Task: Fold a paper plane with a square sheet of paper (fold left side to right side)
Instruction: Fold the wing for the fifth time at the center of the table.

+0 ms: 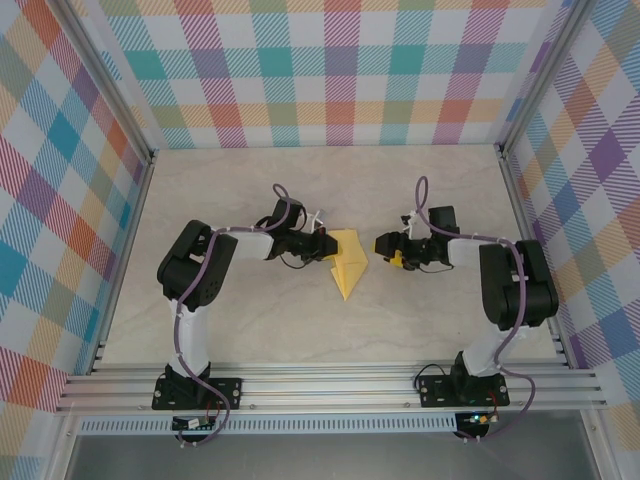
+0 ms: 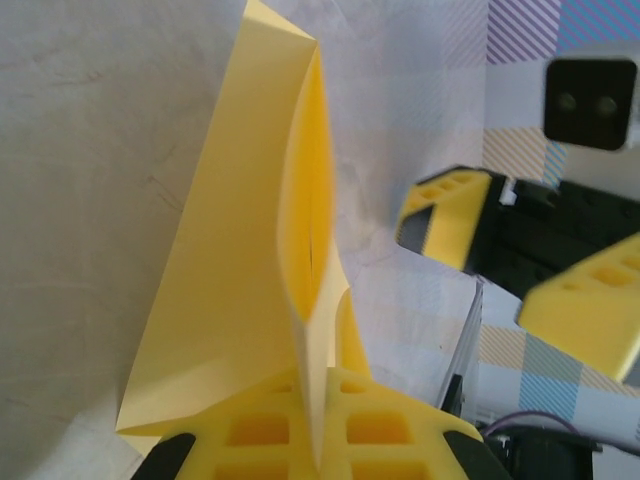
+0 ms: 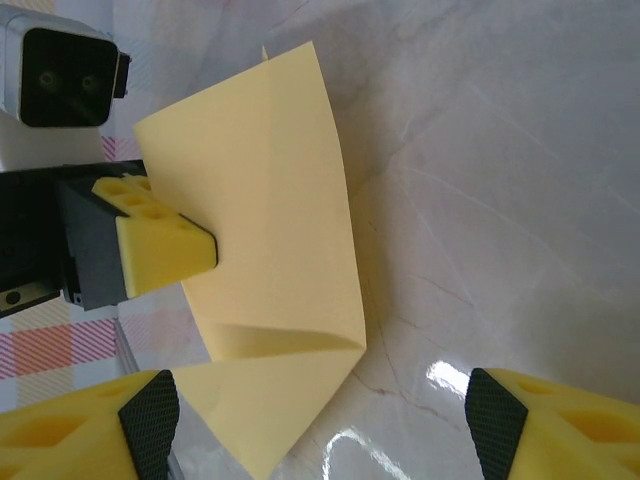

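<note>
The robot's left gripper pinches the paper's wide end and leaves the paper's tip loose, so the right gripper should hold the paper's opposite edge [image 1: 363, 252] while the left gripper takes the paper's tip.
The square sheet of paper [image 1: 350, 270] lies mid-table, yellow and folded into an arrow-like shape with its tip toward the near edge. My left gripper [image 1: 328, 246] is at its upper left edge, shut on it. In the left wrist view the paper [image 2: 230, 290] rises in a raised fold out of the closed left gripper [image 2: 320, 430]. My right gripper [image 1: 383, 246] hovers just right of the paper, open. From the right wrist the paper [image 3: 270, 190] spreads ahead of the open right gripper [image 3: 320, 430], and a left finger [image 3: 160, 245] presses its far side.
The pale marble tabletop [image 1: 250, 320] is enclosed by checked walls [image 1: 330, 70] at the back and both sides. An aluminium rail [image 1: 330, 385] carrying both arm bases runs along the near edge. The right gripper's fingers [image 2: 450, 215] show across the paper in the left wrist view.
</note>
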Action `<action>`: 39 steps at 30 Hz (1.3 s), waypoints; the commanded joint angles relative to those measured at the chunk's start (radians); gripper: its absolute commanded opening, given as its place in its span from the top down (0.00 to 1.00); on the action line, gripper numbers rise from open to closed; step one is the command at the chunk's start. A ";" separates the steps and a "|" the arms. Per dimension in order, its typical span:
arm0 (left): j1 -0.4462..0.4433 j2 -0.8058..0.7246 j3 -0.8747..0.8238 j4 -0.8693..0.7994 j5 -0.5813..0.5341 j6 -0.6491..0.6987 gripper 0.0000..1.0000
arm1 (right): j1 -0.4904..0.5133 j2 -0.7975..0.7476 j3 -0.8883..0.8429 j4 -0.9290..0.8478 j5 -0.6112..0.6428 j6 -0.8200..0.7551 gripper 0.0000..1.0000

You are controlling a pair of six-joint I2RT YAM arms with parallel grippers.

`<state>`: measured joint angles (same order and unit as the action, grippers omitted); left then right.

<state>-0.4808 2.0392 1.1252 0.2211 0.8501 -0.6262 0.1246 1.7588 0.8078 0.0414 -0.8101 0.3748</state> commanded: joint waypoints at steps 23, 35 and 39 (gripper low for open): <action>0.007 -0.017 -0.010 0.067 0.123 0.053 1.00 | 0.067 0.230 0.156 0.181 -0.223 0.092 0.63; 0.083 -0.175 0.097 -0.363 -0.138 0.275 0.45 | 0.071 0.106 0.073 0.127 -0.093 0.127 0.98; 0.057 -0.330 0.086 -0.543 -0.367 0.378 0.39 | 0.086 0.049 0.064 0.079 -0.016 0.135 0.97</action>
<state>-0.4057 1.8324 1.1885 -0.1467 0.6601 -0.3653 0.1993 1.8591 0.8841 0.1520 -0.8795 0.5056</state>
